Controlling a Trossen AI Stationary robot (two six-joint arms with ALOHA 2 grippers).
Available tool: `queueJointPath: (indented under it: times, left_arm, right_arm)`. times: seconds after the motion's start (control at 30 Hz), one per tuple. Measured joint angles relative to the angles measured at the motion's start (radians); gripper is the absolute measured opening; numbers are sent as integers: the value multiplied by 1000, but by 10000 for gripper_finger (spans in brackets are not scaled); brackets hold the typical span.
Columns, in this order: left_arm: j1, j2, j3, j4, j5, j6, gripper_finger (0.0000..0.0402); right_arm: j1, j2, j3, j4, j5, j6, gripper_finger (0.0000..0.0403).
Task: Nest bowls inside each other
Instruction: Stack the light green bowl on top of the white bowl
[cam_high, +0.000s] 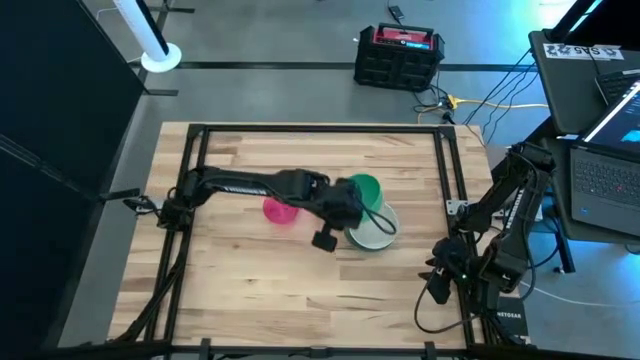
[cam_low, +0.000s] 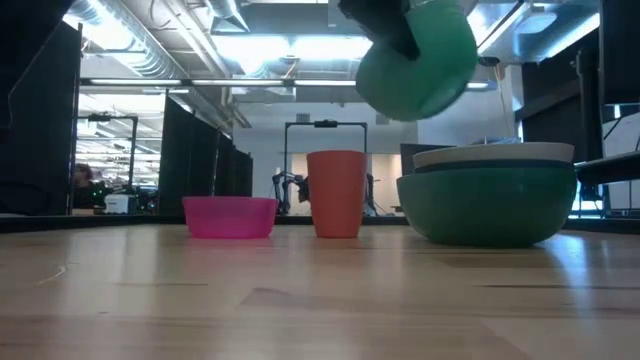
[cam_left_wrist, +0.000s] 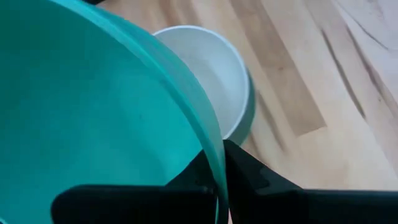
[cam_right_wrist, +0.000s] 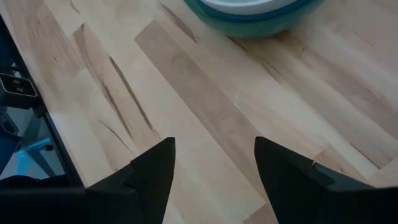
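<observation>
The green bowl hangs tilted (cam_low: 428, 68) over the white bowl, so the robot's left gripper should set it down inside the white bowl (cam_high: 376, 234) and then grip the green bowl's rim again to settle it.
My left gripper (cam_high: 345, 200) is over the table's middle, shut on a green bowl (cam_low: 420, 60) that hangs tilted in the air. Below and beside it, a white bowl (cam_left_wrist: 211, 68) sits nested in a larger teal-green bowl (cam_low: 490, 205) on the table. To their left a pink bowl (cam_high: 280, 210) rests on its base. My right gripper (cam_right_wrist: 214, 162) waits open above bare wood near the table's right near corner (cam_high: 437, 285). My left gripper pinches the green bowl's rim (cam_left_wrist: 216, 163), with one finger inside the bowl and one outside against its wall. The fingers come slanting down from the table's left. The bowl is lifted clear and tilted, above the white bowl.
A red cup (cam_low: 335, 193) stands between the pink bowl and the nested bowls. A black metal frame (cam_high: 320, 128) borders the tabletop. A laptop (cam_high: 605, 150) sits beyond the right edge. Bare wood lies along the near side.
</observation>
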Motion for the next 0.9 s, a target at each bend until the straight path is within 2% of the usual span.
queueJointPath:
  times: [0.7, 0.9]
  left_arm:
    - [-34, 151, 1, 143, 0, 80, 1]
    - [-33, 151, 1, 143, 0, 79, 33]
  right_arm:
    - [-1, 1, 0, 5, -10, 6, 209]
    - [-1, 1, 0, 5, -10, 29, 209]
